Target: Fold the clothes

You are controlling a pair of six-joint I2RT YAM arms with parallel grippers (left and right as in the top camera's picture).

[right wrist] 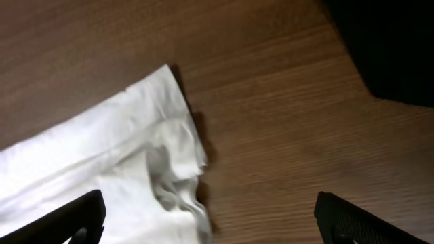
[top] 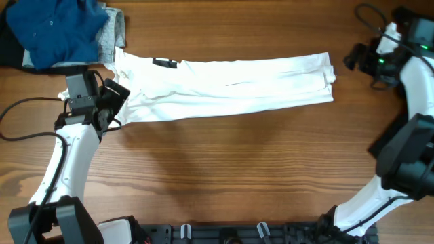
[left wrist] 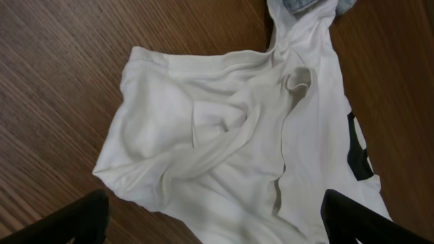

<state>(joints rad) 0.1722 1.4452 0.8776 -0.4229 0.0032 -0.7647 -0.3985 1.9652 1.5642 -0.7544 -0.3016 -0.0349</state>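
Note:
The white T-shirt (left wrist: 230,142) will slip free and leave the grey garment behind when I pull, since the grey garment touches only the narrow top end (left wrist: 304,22).
The clothes on the table are led by a white T-shirt (top: 230,85), folded into a long strip across the back of the table. A bit of its black lettering (top: 165,63) shows near the left end. My left gripper (top: 115,102) hovers over the strip's bunched left end, open. In the left wrist view the crumpled white T-shirt (left wrist: 224,135) fills the frame between the spread fingers (left wrist: 85,218), and my left gripper (left wrist: 217,230) holds nothing. My right gripper (top: 357,58) is just beyond the strip's right end, open. In the right wrist view my right gripper (right wrist: 217,230) straddles the T-shirt's edge (right wrist: 135,163).
A blue garment (top: 61,30) is heaped at the back left corner over a grey one (top: 114,30) and a black one (top: 7,44). The grey garment (left wrist: 305,5) touches the shirt's top. A dark shape (right wrist: 386,47) lies to the right. Bare wood table (top: 237,163) lies in front.

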